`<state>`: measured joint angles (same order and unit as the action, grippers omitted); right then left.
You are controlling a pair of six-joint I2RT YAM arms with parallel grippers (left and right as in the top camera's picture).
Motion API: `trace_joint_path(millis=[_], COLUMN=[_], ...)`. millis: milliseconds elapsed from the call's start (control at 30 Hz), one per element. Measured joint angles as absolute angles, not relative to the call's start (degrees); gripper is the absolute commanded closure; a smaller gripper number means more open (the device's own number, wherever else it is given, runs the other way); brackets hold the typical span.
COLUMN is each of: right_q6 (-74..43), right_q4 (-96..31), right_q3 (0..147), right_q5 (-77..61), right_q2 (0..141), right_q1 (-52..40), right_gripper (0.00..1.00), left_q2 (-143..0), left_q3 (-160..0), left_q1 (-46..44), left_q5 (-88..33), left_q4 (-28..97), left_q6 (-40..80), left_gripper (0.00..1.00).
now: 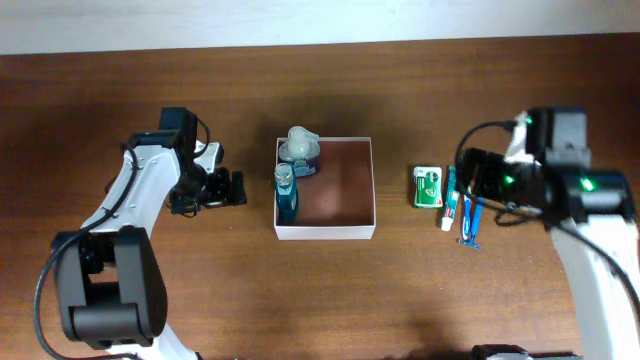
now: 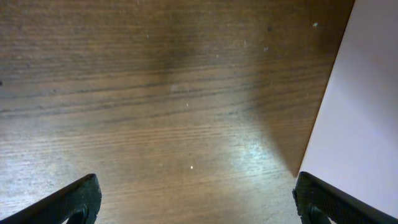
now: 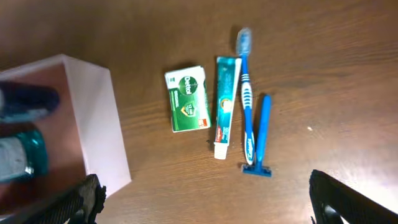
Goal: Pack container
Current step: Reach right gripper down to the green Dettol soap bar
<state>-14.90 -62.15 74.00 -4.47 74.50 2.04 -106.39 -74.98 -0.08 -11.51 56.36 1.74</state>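
Next, my right gripper takes the green soap pack point(image 1: 428, 187), the one nearest the box first, because the loose toiletries point(image 1: 450, 200) all lie across the box from my left gripper.
The container point(image 1: 345, 180) is a shallow square box with white walls and a reddish-brown inside, at the table's middle. A pale-capped bottle point(image 1: 299, 148) and a teal bottle point(image 1: 286, 195) stand along its left side. My left gripper point(image 1: 240, 188) is open and empty just left of the box; its wrist view shows bare wood between the fingers point(image 2: 196, 199) and the white wall point(image 2: 360, 124) at right. My right gripper point(image 1: 476, 186) is open and empty point(image 3: 205, 199), right of the box wall point(image 3: 99, 118), over loose toiletries.
Right of the box lie a green soap pack point(image 3: 187, 98), a toothpaste tube point(image 3: 226, 106), a blue toothbrush point(image 3: 246, 93) and a blue razor point(image 3: 261, 140), side by side. The soap pack also shows in the overhead view point(image 1: 428, 186). Dark wooden table all round.
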Motion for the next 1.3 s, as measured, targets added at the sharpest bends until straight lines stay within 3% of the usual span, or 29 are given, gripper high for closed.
trace_joint_path(millis=[333,500,833,1300], right_q6=[-10.57,-10.26,-10.31,-15.46], right_q4=[-56.75,-56.27,-55.22,-51.40], right_q3=[74.04,74.08,74.11,74.11], right_q5=[-8.21,-8.97,-6.09,0.84], right_q2=[87.90,94.00,103.63,105.71], right_q1=[-2.48,-3.75,-4.75,-7.57], right_gripper=[0.01,0.18,0.19,0.20], left_q2=[-106.39,-106.39,-106.39,-106.39], left_q3=[-74.98,-74.98,-74.98,-74.98], left_q1=[-0.08,-0.08,-0.08,-0.08], left_q5=[-11.51,-11.51,-11.53,-11.53], left_q4=[56.29,56.29,56.29,56.29], left_q6=[1.74,1.74,1.74,1.74], left_gripper=[0.00,0.01,0.00,0.01])
